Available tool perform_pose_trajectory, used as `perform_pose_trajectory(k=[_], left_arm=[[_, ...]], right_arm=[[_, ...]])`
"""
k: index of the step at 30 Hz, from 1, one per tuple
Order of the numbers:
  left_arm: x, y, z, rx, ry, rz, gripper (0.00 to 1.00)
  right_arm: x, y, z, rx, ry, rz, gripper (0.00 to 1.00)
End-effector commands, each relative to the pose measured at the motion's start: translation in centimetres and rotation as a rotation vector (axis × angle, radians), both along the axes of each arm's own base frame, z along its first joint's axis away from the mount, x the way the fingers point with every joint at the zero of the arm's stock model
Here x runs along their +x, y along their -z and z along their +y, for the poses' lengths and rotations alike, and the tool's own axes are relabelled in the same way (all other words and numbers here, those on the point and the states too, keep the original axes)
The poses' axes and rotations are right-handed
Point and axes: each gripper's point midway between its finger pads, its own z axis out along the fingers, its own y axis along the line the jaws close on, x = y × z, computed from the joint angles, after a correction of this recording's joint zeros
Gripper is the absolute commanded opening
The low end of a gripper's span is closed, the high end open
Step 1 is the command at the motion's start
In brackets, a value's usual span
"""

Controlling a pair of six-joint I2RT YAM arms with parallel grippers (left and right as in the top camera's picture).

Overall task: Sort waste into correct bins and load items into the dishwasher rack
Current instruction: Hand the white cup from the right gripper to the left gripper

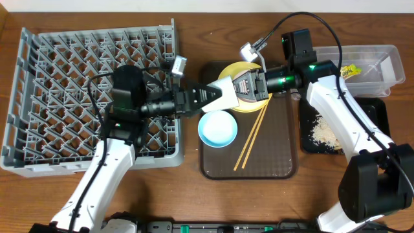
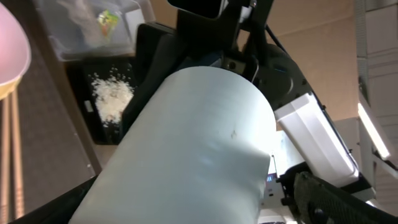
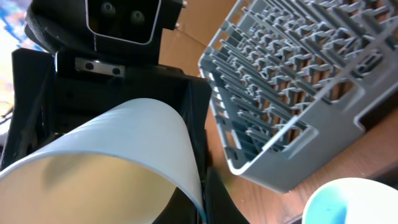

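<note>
Next, my left gripper needs to close on the small white cup before my right gripper lets go and moves away, because only my right gripper is holding it beside the dishwasher rack.
The small white cup hangs over the brown tray between both grippers. My left gripper has its fingers on either side of the cup's body. My right gripper pinches the cup's rim between its jaws. The yellow plate lies under the right gripper. The light blue bowl and the chopsticks lie on the brown tray. A pink bowl rim shows at the left edge of the left wrist view. The dishwasher rack stands at the left.
The brown serving tray is in the middle. The clear tub at the back right holds the yellow-green wrapper. The black tray in front of it holds rice scraps. The rack's near corner is close to the cup.
</note>
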Motion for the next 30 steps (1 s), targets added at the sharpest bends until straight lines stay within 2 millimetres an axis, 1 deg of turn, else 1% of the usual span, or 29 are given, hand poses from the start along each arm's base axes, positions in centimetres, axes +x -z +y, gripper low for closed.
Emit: perform_pose_trajectory(k=[1, 3, 4, 5, 11, 18, 22, 30], left_arm=[[-0.7, -1.3, -0.6, -0.021, 0.037, -0.004, 0.89], [-0.4, -1.3, -0.6, -0.021, 0.023, 0.006, 0.79], [-0.4, -1.3, -0.6, -0.021, 0.022, 0.01, 0.76], [-0.5, -1.3, -0.7, -0.022, 0.024, 0.013, 0.75], [-0.5, -1.3, -0.7, -0.025, 0.023, 0.036, 0.75], [-0.5, -2.5, -1.0, -0.052, 0.03, 0.001, 0.75], [-0.7, -3.1, -1.4, -0.066, 0.035, -0.02, 0.76], [-0.9, -3.1, -1.9, -0.066, 0.041, -0.022, 0.75]], right_arm=[[-0.4, 0.2, 0.9, -0.011, -0.017, 0.009, 0.01], [-0.5, 0.2, 1.0, -0.01, -0.021, 0.004, 0.01], [-0.5, 0.1, 1.1, -0.008, -0.022, -0.003, 0.01], [-0.4, 0.1, 1.2, -0.006, -0.023, -0.011, 0.01], [0.0, -0.2, 1.3, 0.002, -0.019, -0.027, 0.01], [0.0, -0.3, 1.4, 0.004, -0.021, -0.034, 0.01], [0.0, 0.3, 1.9, -0.029, -0.011, -0.036, 0.01], [-0.3, 1.0, 3.1, -0.072, -0.009, -0.053, 0.01]])
